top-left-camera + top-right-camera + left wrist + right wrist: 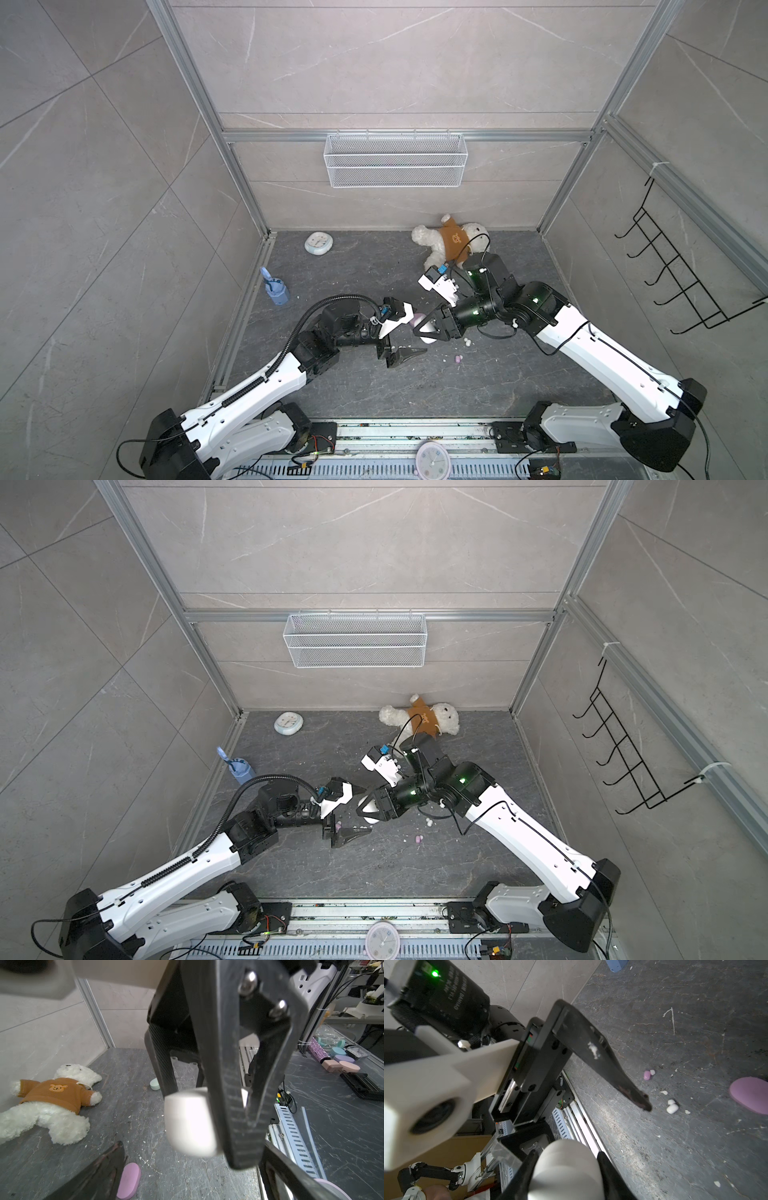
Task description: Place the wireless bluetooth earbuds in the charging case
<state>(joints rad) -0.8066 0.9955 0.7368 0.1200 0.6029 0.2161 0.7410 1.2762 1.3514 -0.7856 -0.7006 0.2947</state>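
A finger of the robot's right gripper sticks out beyond the charging case (192, 1128), so the left gripper should hold the case (368, 808) while the right gripper grips it again with the ends of its fingers.
My right gripper (424, 334) (365, 812) (568, 1159) is shut on a white rounded charging case (430, 340) (371, 818) (191, 1124) (566, 1169), held above the floor. Whether its lid is open I cannot tell. My left gripper (417, 332) (194, 1147) stands open and empty, and the held case hangs near its fingertips, in line with the gap. On the floor to the right lie a pink earbud (458, 359) (418, 838) (647, 1074) and a white earbud (468, 341) (429, 822) (672, 1108), both apart from the grippers.
A pink oval case (128, 1181) (749, 1095) lies on the floor by my left finger, a mint case (154, 1084) farther off. A teddy bear (449, 241) lies at the back wall, a blue cup with a brush in it stands (275, 291) at the left, and a round clock (318, 243) lies at the back left.
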